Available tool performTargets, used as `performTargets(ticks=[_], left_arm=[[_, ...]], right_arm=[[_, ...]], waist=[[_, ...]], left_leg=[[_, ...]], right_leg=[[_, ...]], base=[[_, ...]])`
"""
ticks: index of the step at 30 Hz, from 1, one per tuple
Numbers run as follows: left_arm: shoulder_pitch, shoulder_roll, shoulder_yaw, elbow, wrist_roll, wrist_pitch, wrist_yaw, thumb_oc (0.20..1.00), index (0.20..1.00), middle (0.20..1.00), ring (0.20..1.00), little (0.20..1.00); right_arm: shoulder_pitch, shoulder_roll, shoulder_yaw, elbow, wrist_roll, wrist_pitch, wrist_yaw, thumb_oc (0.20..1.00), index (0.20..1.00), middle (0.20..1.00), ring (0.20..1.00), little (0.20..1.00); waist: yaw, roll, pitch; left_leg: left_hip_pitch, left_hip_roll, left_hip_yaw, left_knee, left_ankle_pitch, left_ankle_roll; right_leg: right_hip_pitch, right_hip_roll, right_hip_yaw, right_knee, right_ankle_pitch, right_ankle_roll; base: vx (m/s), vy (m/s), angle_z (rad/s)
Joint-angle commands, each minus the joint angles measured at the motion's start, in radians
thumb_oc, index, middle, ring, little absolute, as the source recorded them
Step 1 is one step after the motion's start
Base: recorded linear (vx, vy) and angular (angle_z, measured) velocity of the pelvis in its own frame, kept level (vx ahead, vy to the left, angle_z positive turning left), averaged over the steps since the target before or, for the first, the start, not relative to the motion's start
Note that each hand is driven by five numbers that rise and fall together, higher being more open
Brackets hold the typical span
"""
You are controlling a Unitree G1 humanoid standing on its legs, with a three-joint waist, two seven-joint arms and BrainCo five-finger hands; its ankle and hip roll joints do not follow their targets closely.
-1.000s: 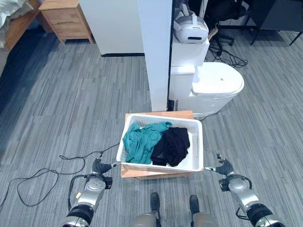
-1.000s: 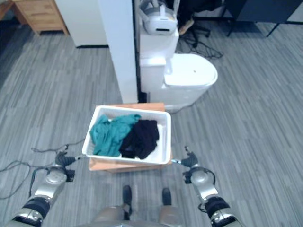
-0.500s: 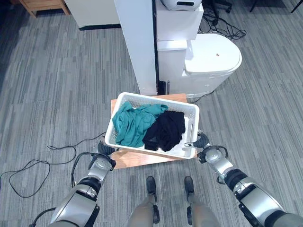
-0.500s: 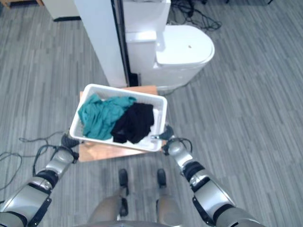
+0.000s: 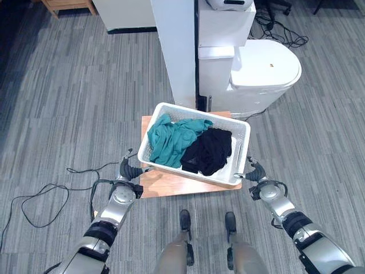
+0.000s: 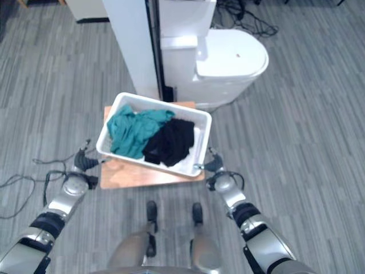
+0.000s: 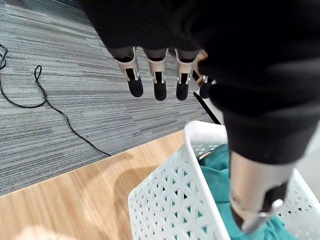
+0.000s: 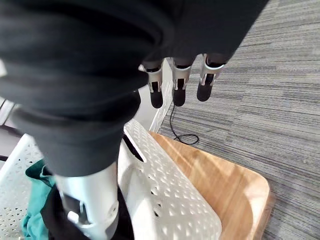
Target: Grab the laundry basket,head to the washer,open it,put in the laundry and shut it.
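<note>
The teal and black garments (image 5: 193, 146) lie in a slump below the basket's rim (image 5: 197, 176), so they will ride along in place when the robot lifts and carries the basket.
A white perforated laundry basket (image 5: 242, 149) sits askew on a small wooden cabinet standing (image 5: 165, 184) on the floor. It holds a teal garment (image 5: 171, 140) and a black garment (image 5: 209, 150). My left hand (image 5: 126, 170) is at the basket's left end. Its straight fingers (image 7: 160, 85) stay outside the basket wall (image 7: 170, 200) and its thumb (image 7: 252, 200) is still outside the rim, by the near left corner. My right hand (image 5: 258, 174) is at the right end, with fingers (image 8: 178, 85) straight outside the wall (image 8: 170, 200) and the thumb (image 8: 85, 210) inside. Both hands are open.
Just beyond the basket stand a white pillar (image 5: 177, 51) and a white appliance with a rounded lid (image 5: 265, 68). A wooden cabinet (image 5: 65, 4) is at the far left. Grey striped carpet (image 5: 74, 103) lies to the left and right of the small cabinet.
The camera has tipped down and shifted. Both hands have moved from beside the basket's near corners up to its two ends, only the right thumb now over the rim.
</note>
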Motion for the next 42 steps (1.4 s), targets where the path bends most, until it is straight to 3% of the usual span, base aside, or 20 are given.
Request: performTargets(ticks=[1, 13, 27, 28, 29, 30, 31, 32, 42], left_arm=[[-0.092, 0.059, -0.012, 0.067, 0.045, -0.024, 0.032, 1.000, 1.000, 1.000, 1.000, 1.000], [-0.414, 0.117, -0.184, 0.371, 0.108, 0.019, 0.056, 1.000, 1.000, 1.000, 1.000, 1.000], [-0.265, -0.005, -0.150, 0.482, 0.155, 0.036, 0.021, 1.000, 1.000, 1.000, 1.000, 1.000], [-0.252, -0.008, -0.144, 0.482, 0.158, 0.036, 0.022, 0.831, 0.831, 0.831, 0.831, 0.831], [-0.252, -0.008, -0.144, 0.482, 0.158, 0.036, 0.022, 0.570, 0.570, 0.570, 0.570, 0.570], [-0.245, -0.012, -0.140, 0.480, 0.161, 0.036, 0.022, 0.200, 0.200, 0.200, 0.200, 0.200], [-0.222, -0.019, -0.130, 0.464, 0.155, 0.031, 0.019, 0.200, 0.200, 0.200, 0.200, 0.200], [-0.207, -0.023, -0.123, 0.452, 0.147, 0.027, 0.018, 0.200, 0.200, 0.200, 0.200, 0.200], [0.000, -0.083, -0.047, 0.108, 0.019, -0.017, -0.014, 0.200, 0.200, 0.200, 0.200, 0.200]], right_arm=[[-0.038, -0.003, 0.003, -0.023, 0.010, -0.019, -0.012, 1.000, 1.000, 1.000, 1.000, 1.000], [-0.186, 0.020, 0.085, 0.052, 0.043, -0.035, -0.036, 1.000, 1.000, 1.000, 1.000, 1.000], [-0.169, 0.024, 0.077, 0.060, 0.045, -0.050, -0.041, 1.000, 1.000, 1.000, 1.000, 1.000], [-0.164, 0.023, 0.074, 0.050, 0.043, -0.051, -0.040, 1.000, 1.000, 1.000, 1.000, 1.000], [-0.163, 0.023, 0.074, 0.049, 0.043, -0.051, -0.040, 1.000, 1.000, 1.000, 1.000, 1.000], [-0.160, 0.020, 0.071, 0.042, 0.041, -0.051, -0.039, 0.859, 0.859, 0.859, 0.859, 0.859], [-0.146, 0.017, 0.069, 0.030, 0.037, -0.054, -0.032, 0.231, 0.231, 0.231, 0.231, 0.231], [-0.135, 0.014, 0.066, 0.022, 0.034, -0.053, -0.030, 0.200, 0.200, 0.200, 0.200, 0.200], [0.073, -0.007, -0.033, -0.161, 0.002, -0.050, -0.002, 0.200, 0.200, 0.200, 0.200, 0.200]], waist=[[0.004, -0.020, -0.031], [-0.034, -0.039, 0.015], [-0.036, -0.038, 0.034], [-0.036, -0.037, 0.031], [-0.036, -0.037, 0.031], [-0.035, -0.036, 0.032], [-0.032, -0.034, 0.030], [-0.031, -0.033, 0.028], [-0.017, -0.031, -0.019]], left_leg=[[-0.061, -0.031, -0.050, 0.134, -0.147, -0.004], [-0.141, -0.019, -0.031, 0.136, -0.112, -0.008], [-0.158, -0.021, -0.026, 0.154, -0.118, -0.007], [-0.160, -0.021, -0.025, 0.153, -0.116, -0.008], [-0.160, -0.021, -0.025, 0.153, -0.116, -0.008], [-0.156, -0.020, -0.026, 0.151, -0.116, -0.009], [-0.149, -0.021, -0.027, 0.148, -0.117, -0.009], [-0.145, -0.021, -0.028, 0.147, -0.117, -0.009], [-0.075, -0.022, -0.048, 0.147, -0.142, -0.003]], right_leg=[[-0.061, -0.034, -0.017, 0.111, -0.098, 0.025], [-0.156, -0.018, 0.004, 0.137, -0.069, 0.031], [-0.176, -0.013, 0.018, 0.142, -0.069, 0.022], [-0.178, -0.013, 0.016, 0.141, -0.068, 0.021], [-0.178, -0.013, 0.016, 0.141, -0.068, 0.021], [-0.174, -0.013, 0.016, 0.140, -0.070, 0.020], [-0.171, -0.013, 0.015, 0.140, -0.072, 0.018], [-0.168, -0.013, 0.014, 0.140, -0.074, 0.017], [-0.090, -0.012, -0.010, 0.152, -0.114, 0.015]], base=[[-0.03, 0.005, 0.08], [-0.03, 0.011, -0.05], [0.00, 0.012, -0.05], [0.00, 0.000, 0.00], [0.00, 0.000, 0.00], [0.00, 0.000, 0.00], [0.00, 0.000, 0.00], [-0.01, -0.042, -0.01], [0.02, -0.055, 0.08]])
